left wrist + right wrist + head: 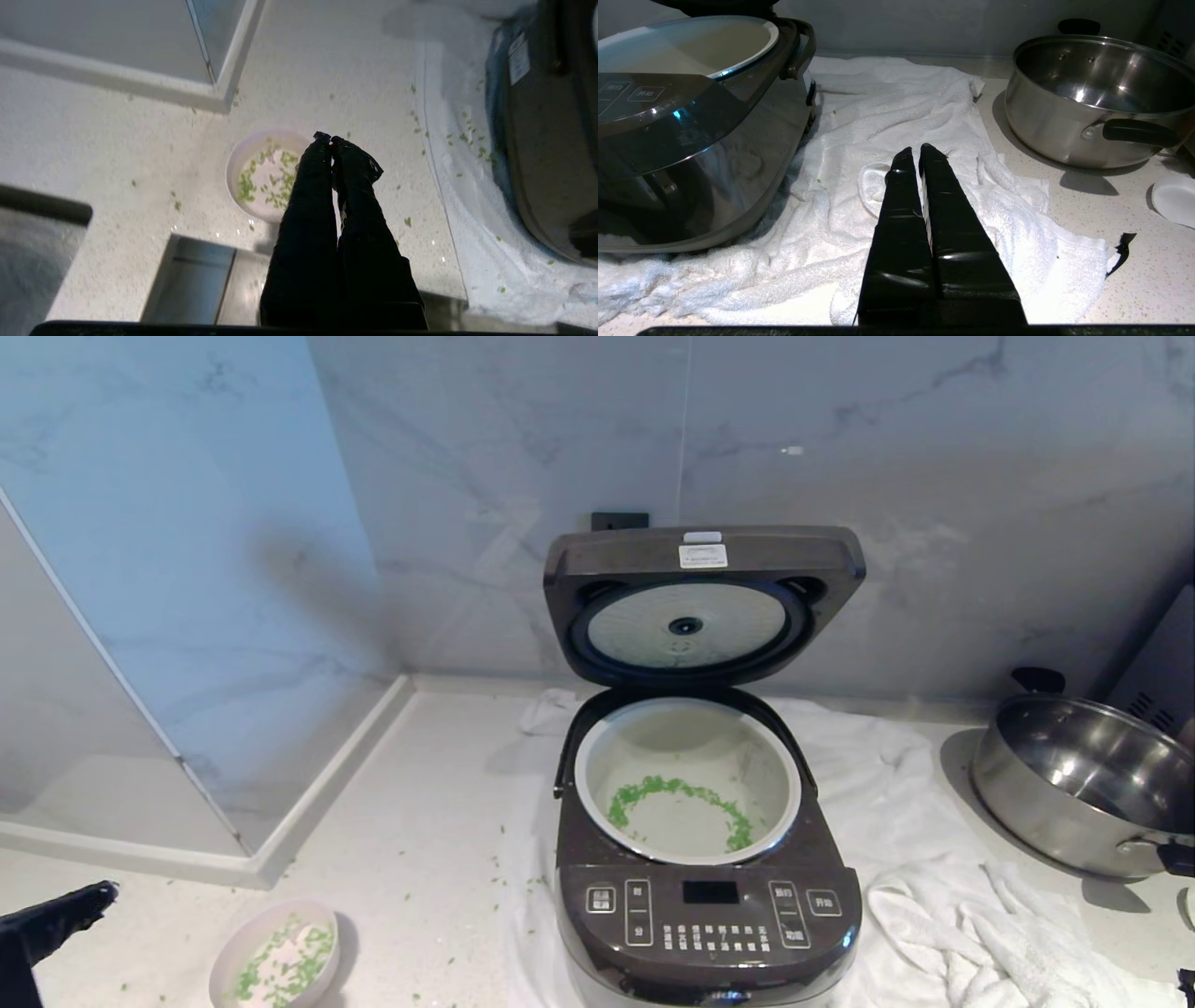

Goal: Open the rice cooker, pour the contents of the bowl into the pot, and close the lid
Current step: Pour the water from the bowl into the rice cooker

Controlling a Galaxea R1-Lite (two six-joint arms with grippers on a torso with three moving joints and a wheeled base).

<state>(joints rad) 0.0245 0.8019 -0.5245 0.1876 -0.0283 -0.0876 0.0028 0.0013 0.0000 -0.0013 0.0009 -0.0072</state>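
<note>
The upright pink bowl still has green bits [284,965] in it and its rim is free. My left gripper should keep moving closer and then open until its fingers are on both sides of the bowl's rim [217,970].
The dark rice cooker [709,915] stands mid-counter with its lid [695,607] raised against the wall, silvery plate facing me. Its pale pot [686,737] holds a ring of green bits [681,795]. The pink bowl [229,957] sits on the counter at the front left, upright, with green bits [289,966] still inside. My left gripper [105,891] is shut and empty, above and left of the bowl [232,168]; in the left wrist view the fingertips [322,137] overlap the bowl's edge. My right gripper [920,149] is shut, hovering over the towel right of the cooker.
A white towel [934,915] lies under and right of the cooker. A steel pan [1083,784] with black handles stands at the far right, a small white dish [1174,200] near it. Green bits [411,896] are scattered on the counter. A marbled wall [187,616] borders the left.
</note>
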